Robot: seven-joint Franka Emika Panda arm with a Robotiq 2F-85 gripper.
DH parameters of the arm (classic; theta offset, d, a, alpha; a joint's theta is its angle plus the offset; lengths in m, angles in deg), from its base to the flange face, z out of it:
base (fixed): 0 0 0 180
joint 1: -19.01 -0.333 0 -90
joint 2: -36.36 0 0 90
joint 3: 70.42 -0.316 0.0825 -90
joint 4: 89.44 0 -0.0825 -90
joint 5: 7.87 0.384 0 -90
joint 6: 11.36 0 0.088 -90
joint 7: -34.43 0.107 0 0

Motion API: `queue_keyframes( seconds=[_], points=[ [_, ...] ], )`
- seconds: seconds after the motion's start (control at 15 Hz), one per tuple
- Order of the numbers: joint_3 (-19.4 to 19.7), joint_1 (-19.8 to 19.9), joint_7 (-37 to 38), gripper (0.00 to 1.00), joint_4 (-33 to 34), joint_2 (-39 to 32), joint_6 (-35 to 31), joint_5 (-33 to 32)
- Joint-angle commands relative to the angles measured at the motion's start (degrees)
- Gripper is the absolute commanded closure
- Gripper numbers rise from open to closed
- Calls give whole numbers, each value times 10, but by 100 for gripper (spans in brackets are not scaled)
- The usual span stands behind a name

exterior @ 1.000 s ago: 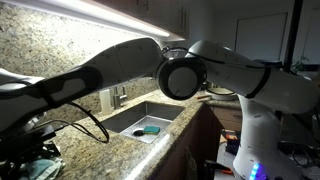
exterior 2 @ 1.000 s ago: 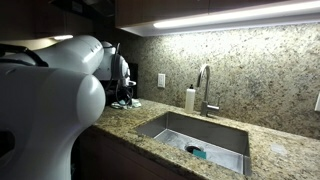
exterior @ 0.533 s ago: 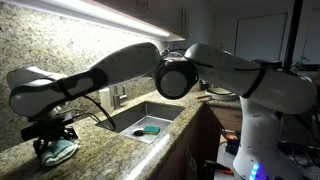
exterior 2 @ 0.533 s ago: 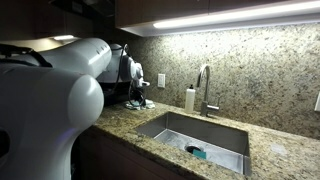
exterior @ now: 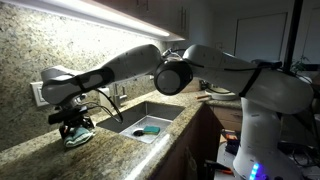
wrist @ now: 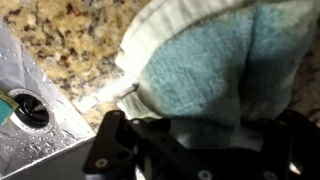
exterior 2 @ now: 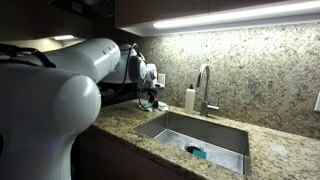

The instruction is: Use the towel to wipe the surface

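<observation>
Next, my gripper sweeps the towel outward along the open counter (exterior: 28, 156), away from the sink, since the towel under it is close to the sink's edge (exterior: 106, 122).
The towel (wrist: 205, 65) is teal with a cream border and lies bunched on the speckled granite counter (exterior: 120, 150). In the wrist view it fills most of the frame, right beside the sink's edge. My gripper (wrist: 200, 128) is shut on the towel's lower edge and presses it on the counter. In both exterior views the gripper (exterior: 74, 124) (exterior 2: 150, 97) points down over the towel (exterior: 79, 137) (exterior 2: 150, 105), just to one side of the sink, close to the backsplash.
A steel sink (exterior: 128, 122) (exterior 2: 175, 125) is set in the counter, with a blue object (exterior: 151, 130) (exterior 2: 197, 152) near its drain (wrist: 28, 108). A faucet (exterior 2: 205, 85) and a soap dispenser (exterior 2: 189, 98) stand behind it. An outlet (exterior 2: 161, 80) is on the wall.
My gripper has dragged the towel along the counter toward the sink, from the far end of the counter to just beside the sink's edge.
</observation>
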Motion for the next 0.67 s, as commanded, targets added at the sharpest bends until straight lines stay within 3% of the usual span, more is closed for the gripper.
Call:
queue_keyframes(
  seconds=[0.0, 0.2, 0.6],
  points=[
    [6, 26, 38, 90, -14, 7, 21, 15],
    [2, 34, 54, 90, -4, 3, 35, 25],
    [-11, -2, 50, 90, 42, -17, 48, 26]
  ],
)
